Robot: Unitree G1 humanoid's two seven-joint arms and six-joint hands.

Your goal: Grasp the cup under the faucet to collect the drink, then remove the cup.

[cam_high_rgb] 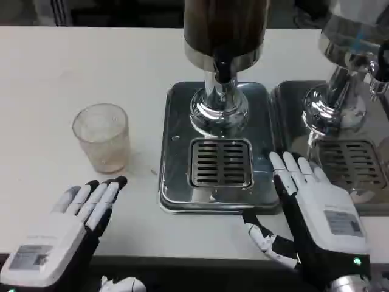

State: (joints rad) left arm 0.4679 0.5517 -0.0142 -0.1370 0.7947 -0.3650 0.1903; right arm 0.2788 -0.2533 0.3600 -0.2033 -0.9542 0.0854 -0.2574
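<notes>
The flat grate (220, 163) is well below the black faucet. The clear cup (103, 139) will therefore fit under the faucet and stand on its own when I put it down.
A clear plastic cup (102, 137) stands upright on the white table, left of the drink dispenser. The dispenser's dark tank and black faucet (223, 68) rise over a steel drip tray (176, 146) with a slotted grate (220, 163); nothing stands on the grate. My left hand (68, 232) hovers open and palm down just in front of the cup, fingertips a short gap from its base. My right hand (316, 213) rests open at the tray's lower right corner, fingers pointing away from me, thumb out to the left.
A second dispenser (352, 42) with its own steel tray (292, 109) and grate stands at the right edge, just beyond my right hand. The table's front edge runs under both wrists. Bare white table stretches left and behind the cup.
</notes>
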